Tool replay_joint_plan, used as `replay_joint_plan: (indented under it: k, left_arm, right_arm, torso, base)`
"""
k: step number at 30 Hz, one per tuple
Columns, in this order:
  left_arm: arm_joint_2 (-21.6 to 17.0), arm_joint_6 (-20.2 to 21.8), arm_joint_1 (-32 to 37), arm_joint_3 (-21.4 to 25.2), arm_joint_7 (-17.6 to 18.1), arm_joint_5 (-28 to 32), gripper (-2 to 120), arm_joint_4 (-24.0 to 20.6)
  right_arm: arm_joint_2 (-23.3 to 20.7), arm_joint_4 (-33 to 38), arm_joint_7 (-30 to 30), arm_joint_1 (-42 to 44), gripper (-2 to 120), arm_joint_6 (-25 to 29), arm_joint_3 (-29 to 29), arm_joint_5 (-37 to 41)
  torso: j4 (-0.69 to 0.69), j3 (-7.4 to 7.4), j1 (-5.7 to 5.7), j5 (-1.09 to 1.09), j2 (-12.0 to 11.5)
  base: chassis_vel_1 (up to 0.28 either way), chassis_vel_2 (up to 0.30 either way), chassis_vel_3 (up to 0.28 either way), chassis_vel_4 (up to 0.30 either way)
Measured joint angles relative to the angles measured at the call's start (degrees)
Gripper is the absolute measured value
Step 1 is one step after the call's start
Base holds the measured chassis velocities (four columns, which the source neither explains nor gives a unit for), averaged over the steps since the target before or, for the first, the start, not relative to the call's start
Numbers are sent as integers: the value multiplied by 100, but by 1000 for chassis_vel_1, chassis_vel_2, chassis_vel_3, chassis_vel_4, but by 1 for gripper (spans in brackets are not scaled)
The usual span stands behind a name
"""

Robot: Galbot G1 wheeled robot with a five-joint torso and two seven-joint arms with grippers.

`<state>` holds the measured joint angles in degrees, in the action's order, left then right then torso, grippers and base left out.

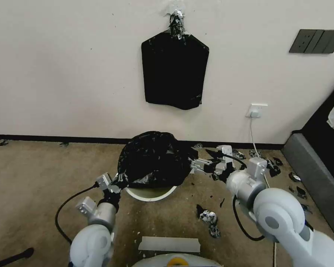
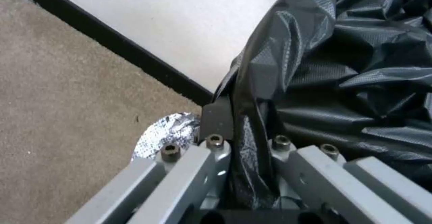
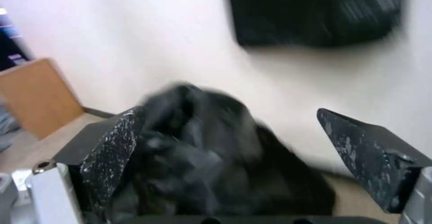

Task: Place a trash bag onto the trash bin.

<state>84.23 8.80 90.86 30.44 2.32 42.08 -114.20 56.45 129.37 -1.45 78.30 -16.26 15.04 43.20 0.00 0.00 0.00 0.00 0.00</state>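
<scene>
My gripper is about to pull the trash bag (image 1: pixel 154 159), which bulges loose and crinkled above the trash bin's cream-white rim (image 1: pixel 151 195). The bag's film will stretch down over that rim when I pull it.
The trash bag (image 1: pixel 152 163) is a crinkled, glossy black bulge that sits over the trash bin, hiding most of it. The bin's cream-white rim (image 1: pixel 150 193) peeks out below the bag on the side nearest me. My left gripper (image 1: pixel 113 185) is at the bag's lower left edge, shut on a fold of the black film (image 2: pixel 247 139). My right gripper (image 1: pixel 196 165) is at the bag's right side. Its fingers (image 3: pixel 112 149) stand wide apart, with the blurred bag (image 3: pixel 202 156) between and beyond them.
A flat black bag pack (image 1: pixel 174 70) hangs on the wall above. Black and silvery scraps (image 1: pixel 209 218) litter the carpet to the right, and more scraps (image 1: pixel 272 167) lie by the wall outlet (image 1: pixel 256 110). A grey furniture edge (image 1: pixel 315 174) bounds the right. White paper (image 1: pixel 170 244) lies near my base.
</scene>
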Motion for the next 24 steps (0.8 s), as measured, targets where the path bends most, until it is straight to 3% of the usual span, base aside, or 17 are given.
replay_joint_plan:
  k: [1, 4, 5, 7, 10, 11, 17, 24]
  left_arm:
    - [0, 0, 0, 0, 0, 0, 4, 0]
    - [-5, 15, 23, 13, 0, 0, 4, -44]
    - [-5, 15, 23, 13, 0, 0, 4, -44]
    - [-6, 19, 32, 19, 0, -2, 4, -57]
    - [-6, 19, 34, 20, -1, -3, 4, -59]
    - [-7, 19, 43, 24, -3, -15, 4, -63]
    - [-15, 21, 46, 25, -9, -23, 4, -80]
    - [-29, 23, 35, -32, -20, -25, 4, -70]
  right_arm:
    - [0, 0, 0, 0, 100, 0, 0, 0]
    - [-126, -207, 1403, 53, 100, 1158, -64, -1323]
    - [-126, -207, 1403, 53, 100, 1158, -64, -1323]
    - [-202, -348, 2019, -29, 100, 1660, -77, -1911]
    - [-217, -381, 2156, -56, 100, 1753, -80, -2032]
    - [-301, -504, 2705, -195, 100, 2035, -116, -2562]
    - [-637, -953, 3798, -782, 100, 2232, -399, -3569]
    - [-756, -1380, 3888, -911, 100, 2342, -389, -4032]
  torso:
    - [0, 0, 0, 0, 0]
    - [0, 0, 0, 0, 0]
    - [0, 0, 0, 0, 0]
    - [0, 0, 0, 0, 0]
    - [0, 0, 0, 0, 0]
    - [1, 0, 0, 0, 0]
    - [1, 0, 0, 1, 0]
    - [1, 0, 0, 1, 0]
  base:
    - [0, 0, 0, 0]
    - [0, 0, 0, 0]
    - [0, 0, 0, 0]
    - [0, 0, 0, 0]
    - [0, 0, 0, 0]
    - [0, 0, 0, 0]
    - [0, 0, 0, 0]
    - [0, 0, 0, 0]
